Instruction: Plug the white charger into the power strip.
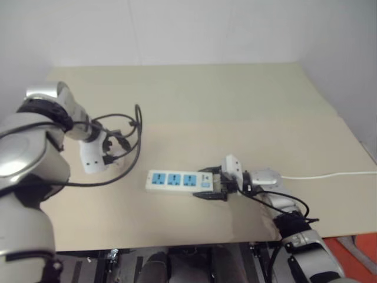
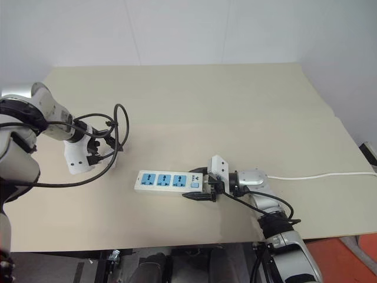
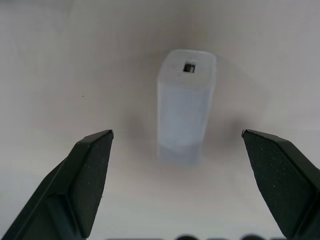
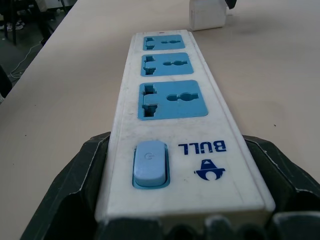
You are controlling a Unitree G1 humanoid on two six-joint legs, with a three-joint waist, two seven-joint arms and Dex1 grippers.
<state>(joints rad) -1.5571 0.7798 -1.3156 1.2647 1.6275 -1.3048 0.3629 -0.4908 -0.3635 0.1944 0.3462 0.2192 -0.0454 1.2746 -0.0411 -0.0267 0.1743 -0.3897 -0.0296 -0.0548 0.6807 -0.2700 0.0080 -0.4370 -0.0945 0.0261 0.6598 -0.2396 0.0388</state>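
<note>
The white charger (image 3: 184,115) lies on its side, so after gripping it I need to turn it until its port (image 3: 189,67) points up, before I press it down into the blue socket.
The white charger (image 3: 186,105) lies on its side on the tan table, in the gap between my left gripper's fingers, touching neither. My left gripper (image 3: 176,134) is open and points steeply down over it; in the head views it hovers at the table's left (image 1: 108,157). The power strip (image 1: 174,180) lies flat near the table's front edge, its three blue sockets facing up. My right gripper (image 1: 212,187) is shut on its switch end, one black finger on each long side (image 4: 85,165). The strip's thin white cord (image 1: 330,175) runs off to the right.
Black cables (image 1: 126,132) loop loosely around my left wrist above the table. The table's front edge (image 1: 177,243) runs just below the strip. Open tan table surface (image 1: 235,106) stretches behind the strip to the white wall. Something red (image 1: 353,253) sits on the floor at the right.
</note>
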